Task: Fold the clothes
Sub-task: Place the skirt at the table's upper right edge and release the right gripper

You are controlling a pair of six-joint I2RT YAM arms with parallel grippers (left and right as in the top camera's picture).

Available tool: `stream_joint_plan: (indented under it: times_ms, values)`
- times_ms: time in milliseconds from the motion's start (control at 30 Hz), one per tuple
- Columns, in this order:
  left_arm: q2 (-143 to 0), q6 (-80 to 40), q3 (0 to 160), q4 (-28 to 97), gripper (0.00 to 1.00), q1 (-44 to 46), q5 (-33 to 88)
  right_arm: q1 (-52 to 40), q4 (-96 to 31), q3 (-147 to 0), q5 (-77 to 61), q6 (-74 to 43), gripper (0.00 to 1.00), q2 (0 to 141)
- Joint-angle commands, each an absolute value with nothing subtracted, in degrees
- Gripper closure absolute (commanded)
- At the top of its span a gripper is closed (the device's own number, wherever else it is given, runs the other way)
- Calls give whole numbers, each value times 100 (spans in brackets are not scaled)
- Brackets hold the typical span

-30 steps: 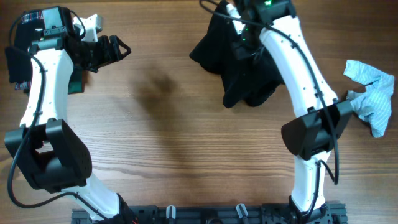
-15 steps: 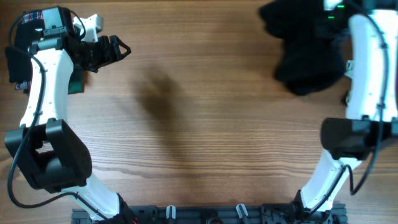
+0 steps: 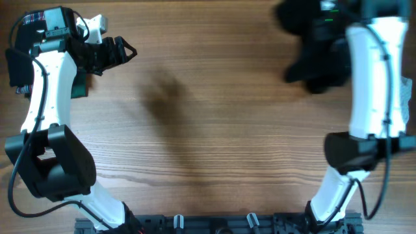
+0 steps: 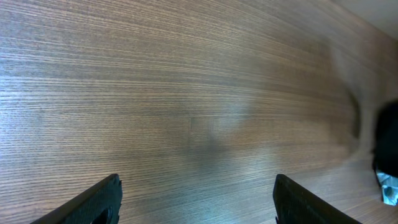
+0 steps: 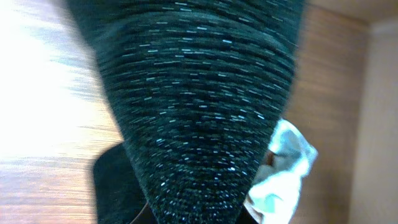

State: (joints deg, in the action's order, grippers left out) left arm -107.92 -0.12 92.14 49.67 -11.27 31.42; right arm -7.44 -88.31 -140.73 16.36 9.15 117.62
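The black garment [image 3: 318, 55] is hanging in a bunch next to the light blue cloth, far from my left gripper. My right gripper should first spread it across the table's middle [image 3: 253, 65].
A black knit garment [image 3: 318, 55] hangs bunched from my right gripper [image 3: 328, 19] at the table's far right corner. In the right wrist view the garment [image 5: 199, 106] covers the middle of the frame and hides most of the fingers. A crumpled light blue cloth [image 5: 280, 171] lies on the table beside it. My left gripper [image 3: 122, 52] is open and empty at the far left, above bare wood. Its two fingertips stand wide apart in the left wrist view [image 4: 196, 208]. The black garment's edge shows at that view's right side [image 4: 388, 146].
The wooden table [image 3: 208, 130] stretches between the arms. A dark green object [image 3: 79, 88] lies behind the left arm at the far left. The right arm's white links [image 3: 370, 78] stand along the right side. A black rail [image 3: 214, 224] runs along the front edge.
My right arm swung the black garment from the top middle to the far right corner, then slightly back left. The light blue cloth is now partly hidden overhead. The left arm has not moved.
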Motion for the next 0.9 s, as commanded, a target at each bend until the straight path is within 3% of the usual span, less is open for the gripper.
stream_joint_plan:
  times_ms: [0, 200, 433, 867]
  values:
    - [-10661, -47, 9312, 4987, 23, -1142, 3212, -1173, -8770, -14049, 2174, 257, 96, 12383]
    - [-10661, -47, 9312, 4967, 22, -1142, 3212, -1509, -8718, -14049, 2480, -480, 96, 12892]
    - [-10661, -47, 9312, 4965, 22, -1142, 3212, -1573, -8731, -14101, 4169, -1221, 96, 12615]
    - [-10661, -47, 9312, 5006, 22, -1142, 3212, -1313, -8036, -14101, 7328, -211, 96, 12394]
